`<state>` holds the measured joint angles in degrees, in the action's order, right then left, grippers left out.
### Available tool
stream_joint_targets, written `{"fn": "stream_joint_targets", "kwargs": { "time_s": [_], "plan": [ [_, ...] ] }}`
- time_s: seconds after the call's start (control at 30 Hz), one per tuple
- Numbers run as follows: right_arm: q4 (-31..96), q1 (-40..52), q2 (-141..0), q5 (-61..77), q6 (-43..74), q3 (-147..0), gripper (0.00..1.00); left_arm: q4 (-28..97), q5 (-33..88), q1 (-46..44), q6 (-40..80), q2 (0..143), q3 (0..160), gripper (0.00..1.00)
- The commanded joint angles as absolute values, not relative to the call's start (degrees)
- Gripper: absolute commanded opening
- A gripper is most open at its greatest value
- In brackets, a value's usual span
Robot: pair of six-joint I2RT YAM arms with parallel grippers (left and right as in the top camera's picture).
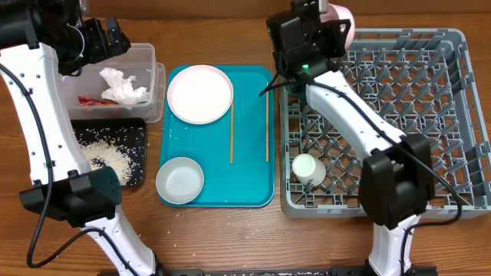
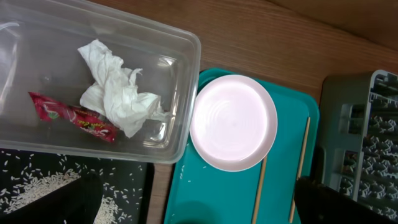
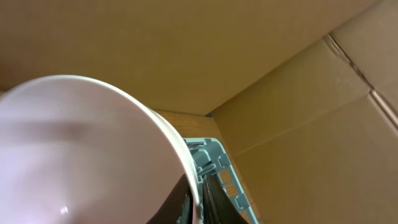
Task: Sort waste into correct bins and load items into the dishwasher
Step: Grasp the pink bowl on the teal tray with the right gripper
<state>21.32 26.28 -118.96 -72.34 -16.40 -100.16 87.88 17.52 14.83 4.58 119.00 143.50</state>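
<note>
I should keep lowering my right gripper until the pink bowl [image 1: 349, 28] rests at the free far end of the dish rack [image 1: 374, 54], because the bowl hangs there by its rim.
My right gripper [image 1: 331, 17] is shut on the rim of a pink bowl [image 3: 81, 149], held up over the far left corner of the grey dish rack [image 1: 453, 115]; the bowl [image 1: 343, 19] shows partly in the overhead view. A small white cup [image 1: 308, 169] lies in the rack. On the teal tray [image 1: 249, 153] are a white plate [image 1: 199, 93], a white bowl [image 1: 180, 181] and two chopsticks [image 1: 232, 134]. My left gripper [image 1: 115, 34] is open above the clear tub [image 2: 180, 74], which holds the white tissue [image 2: 118, 90] and red wrapper [image 2: 71, 115]. Rice [image 1: 107, 157] lies in the black tray.
Brown cardboard walls [image 3: 280, 81] rise behind the table. Loose rice grains lie in the black tray, left of the teal tray [image 1: 253, 218]. The black tray [image 1: 138, 130] sits right in front of the clear tub.
</note>
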Motion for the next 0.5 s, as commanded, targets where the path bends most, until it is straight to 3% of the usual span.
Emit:
{"fn": "stream_joint_targets", "kwargs": {
  "time_s": [0.0, 0.47],
  "plan": [
    [19.6, 26.0, -121.7, -73.6, -21.5, -101.2, 0.08, 87.8, 17.4, 14.8, 5.3, 118.4, 143.3, 1.00],
    [23.5, 26.1, -124.5, -71.9, -21.1, -101.2, 0.06, 87.8, 17.4, 14.8, 5.3, 118.4, 143.3, 1.00]
  ]
}}
